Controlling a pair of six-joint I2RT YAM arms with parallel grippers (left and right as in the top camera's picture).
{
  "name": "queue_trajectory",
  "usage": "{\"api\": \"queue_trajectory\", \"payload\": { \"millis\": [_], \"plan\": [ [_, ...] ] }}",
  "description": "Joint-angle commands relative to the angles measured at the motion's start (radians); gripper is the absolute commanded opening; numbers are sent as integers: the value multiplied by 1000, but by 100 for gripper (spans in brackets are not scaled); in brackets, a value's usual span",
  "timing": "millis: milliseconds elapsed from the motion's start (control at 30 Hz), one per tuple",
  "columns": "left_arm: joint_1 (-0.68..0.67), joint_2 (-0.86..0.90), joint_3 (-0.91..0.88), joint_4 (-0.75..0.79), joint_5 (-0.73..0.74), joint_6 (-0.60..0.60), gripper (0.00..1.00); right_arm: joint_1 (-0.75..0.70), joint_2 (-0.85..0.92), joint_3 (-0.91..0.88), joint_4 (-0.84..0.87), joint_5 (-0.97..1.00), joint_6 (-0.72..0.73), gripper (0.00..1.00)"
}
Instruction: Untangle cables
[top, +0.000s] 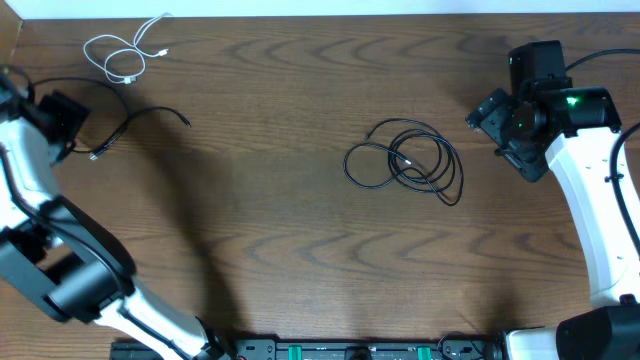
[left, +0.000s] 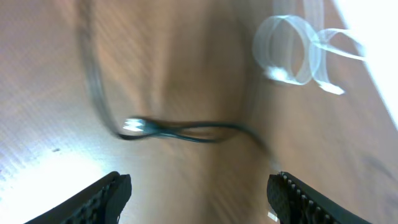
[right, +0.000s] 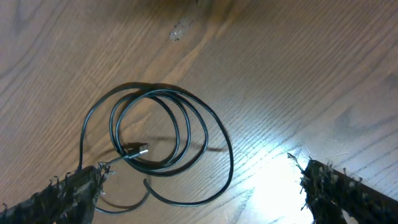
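The short black cable (left: 208, 130) should come up by itself when I lift it, because a clear gap (left: 257, 101) lies between it and the white cable.
A short white cable (top: 122, 52) lies coiled at the far left of the table; it shows blurred in the left wrist view (left: 292, 53). A short black cable (top: 140, 125) lies just below it, its silver plug visible in the left wrist view (left: 132, 125). A coiled black cable (top: 405, 160) lies right of centre; it fills the right wrist view (right: 161, 143). My left gripper (left: 199, 193) is open and empty above the short black cable. My right gripper (right: 202, 193) is open and empty, to the right of the black coil.
The table's far edge runs close behind the white cable. Thick black leads and a strip of hardware (top: 350, 350) line the front edge. The left arm's white links (top: 60, 250) cover the front left.
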Motion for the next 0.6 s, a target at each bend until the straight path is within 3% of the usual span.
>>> {"api": "queue_trajectory", "payload": {
  "millis": [0, 233, 567],
  "plan": [
    [-110, -62, 24, 2, -55, 129, 76, 1, 6, -6, -5, 1, -12, 99],
    [-227, 39, 23, 8, -391, 138, 65, 1, 6, -6, -14, -2, -12, 99],
    [-216, 273, 23, 223, -429, 212, 66, 1, 6, -6, -15, -1, -43, 99]
  ]
}}
